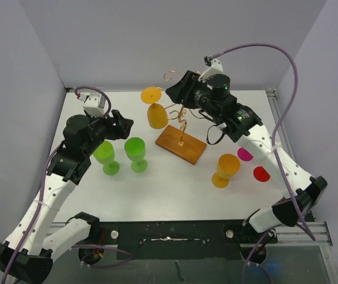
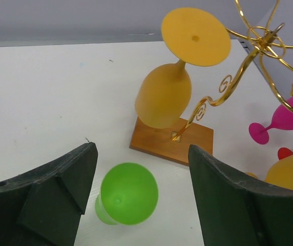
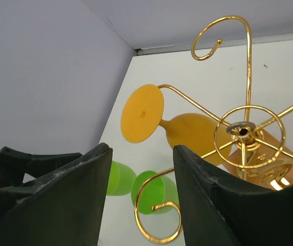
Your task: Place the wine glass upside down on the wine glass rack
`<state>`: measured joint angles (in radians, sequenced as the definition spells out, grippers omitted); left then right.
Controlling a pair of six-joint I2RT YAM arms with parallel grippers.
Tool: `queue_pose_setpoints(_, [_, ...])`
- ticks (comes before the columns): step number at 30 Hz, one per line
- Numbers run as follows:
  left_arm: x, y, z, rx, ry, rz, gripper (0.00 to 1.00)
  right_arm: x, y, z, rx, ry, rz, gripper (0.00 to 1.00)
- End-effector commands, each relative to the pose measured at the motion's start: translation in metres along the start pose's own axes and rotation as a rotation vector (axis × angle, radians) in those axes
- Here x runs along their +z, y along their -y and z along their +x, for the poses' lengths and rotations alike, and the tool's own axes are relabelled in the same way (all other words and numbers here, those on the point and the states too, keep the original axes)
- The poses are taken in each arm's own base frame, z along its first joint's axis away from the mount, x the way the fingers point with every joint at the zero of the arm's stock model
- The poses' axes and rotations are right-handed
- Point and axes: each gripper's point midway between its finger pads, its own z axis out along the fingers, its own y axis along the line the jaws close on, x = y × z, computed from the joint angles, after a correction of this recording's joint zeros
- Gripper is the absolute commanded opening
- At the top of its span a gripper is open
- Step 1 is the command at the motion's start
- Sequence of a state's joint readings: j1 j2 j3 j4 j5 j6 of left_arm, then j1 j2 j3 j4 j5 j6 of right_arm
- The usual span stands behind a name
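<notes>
The upright orange glass point(image 1: 226, 170) stands clear of the wooden base, so the robot's open right gripper should keep heading toward it until the fingers are on both sides of its rim point(image 1: 219, 162).
An orange wine glass point(image 1: 156, 114) hangs upside down, foot up, on a scroll arm of the gold wire wine glass rack point(image 1: 181, 118), which stands on a brown wooden base point(image 1: 181, 145). My right gripper point(image 1: 174, 90) is just right of the glass's foot point(image 3: 142, 113), above the rack's top ring. In the right wrist view that gripper point(image 3: 142, 148) is open and holds nothing; a gold scroll and a green glass show in the gap. My left gripper point(image 1: 124, 125) is open, left of the rack. In its wrist view the gripper point(image 2: 141, 148) hovers over a green glass point(image 2: 128, 192), with the hung glass point(image 2: 163, 100) beyond.
Two green glasses point(image 1: 106, 157) point(image 1: 136, 154) stand upright left of the rack. An orange glass point(image 1: 225, 170) stands upright at the right front of the base. A pink glass point(image 1: 244, 155) and a red one point(image 1: 262, 174) lie further right, near the right arm.
</notes>
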<state>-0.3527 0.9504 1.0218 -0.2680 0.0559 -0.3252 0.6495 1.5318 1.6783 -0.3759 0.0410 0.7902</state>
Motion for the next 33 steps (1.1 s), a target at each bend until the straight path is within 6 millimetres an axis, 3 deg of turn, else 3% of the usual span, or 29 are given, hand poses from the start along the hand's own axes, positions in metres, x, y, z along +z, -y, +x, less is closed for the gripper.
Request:
queue_pose_setpoints(1, [-0.015, 0.021, -0.029, 0.040, 0.112, 0.065, 0.70, -0.070, -0.021, -0.036, -0.111, 0.111, -0.074, 0.52])
queue_pose_setpoints(9, [-0.026, 0.045, -0.024, 0.134, 0.089, 0.121, 0.73, -0.143, 0.046, -0.013, -0.158, 0.109, 0.149, 0.54])
queue_pose_setpoints(17, [-0.024, 0.065, -0.011, 0.141, 0.059, 0.179, 0.73, -0.190, 0.115, 0.042, -0.135, -0.042, 0.402, 0.53])
queue_pose_setpoints(21, [-0.022, 0.067, -0.007, 0.126, 0.049, 0.177, 0.73, -0.195, 0.141, 0.073, -0.120, -0.119, 0.478, 0.52])
queue_pose_setpoints(25, [-0.026, 0.063, -0.006, 0.118, 0.062, 0.165, 0.73, -0.181, 0.163, 0.105, -0.058, -0.154, 0.522, 0.52])
queue_pose_setpoints(33, [-0.034, 0.056, -0.011, 0.109, 0.099, 0.138, 0.73, -0.174, 0.190, 0.138, -0.075, -0.230, 0.586, 0.48])
